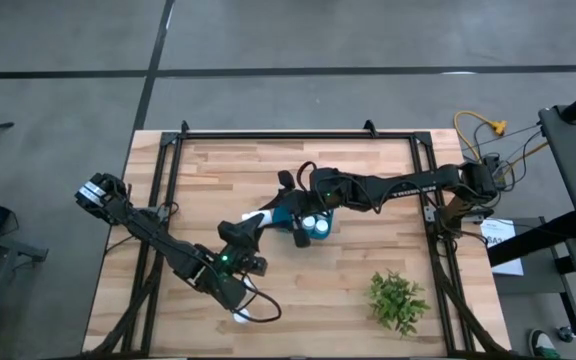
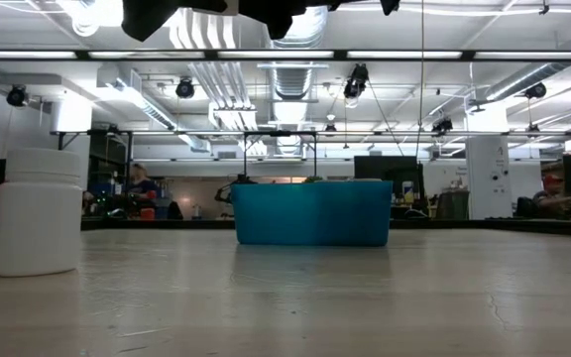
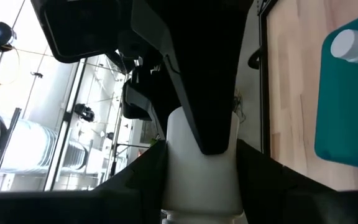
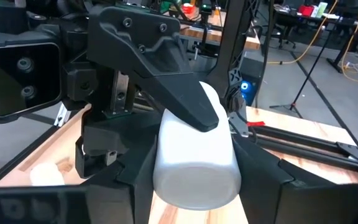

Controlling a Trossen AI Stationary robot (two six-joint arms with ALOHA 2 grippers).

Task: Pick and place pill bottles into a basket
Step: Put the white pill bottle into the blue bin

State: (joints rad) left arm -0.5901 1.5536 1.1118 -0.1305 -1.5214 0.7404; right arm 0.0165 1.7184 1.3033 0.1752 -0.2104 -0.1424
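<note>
The fingers of both grippers crowd the bottle's body (image 3: 205, 177), so the robot's left gripper should open, move back and turn, and then come in at the bottle's cap end (image 3: 202, 218).
One white pill bottle (image 1: 258, 217) is held above the table, just left of the teal basket (image 1: 313, 232), with both grippers on it. My left gripper (image 1: 251, 226) reaches it from the near left and my right gripper (image 1: 280, 208) from the right. The bottle fills the left wrist view (image 3: 201, 168) and the right wrist view (image 4: 194, 162). White-capped bottles (image 1: 316, 226) stand in the basket. Another bottle (image 2: 38, 210) stands on its base near the table's near edge and also shows in the high view (image 1: 240, 317). My left gripper pinches the bottle's round wall (image 3: 173, 180) between its two fingers (image 3: 135, 180), one on each side. The bottle is clear of the table. My right gripper's finger lies over the side that faces the camera. My right gripper pinches the same bottle's wall (image 4: 166, 168) between its two fingers (image 4: 272, 180), coming from the basket's side. My left gripper's finger (image 4: 179, 93) lies across the bottle's upper side. The bottle is lifted clear of the table.
A green leafy plant (image 1: 398, 300) stands at the near right of the table. Black frame rails (image 1: 298, 133) run along the table's far, left and right edges. Bare wood lies between the basket and the plant.
</note>
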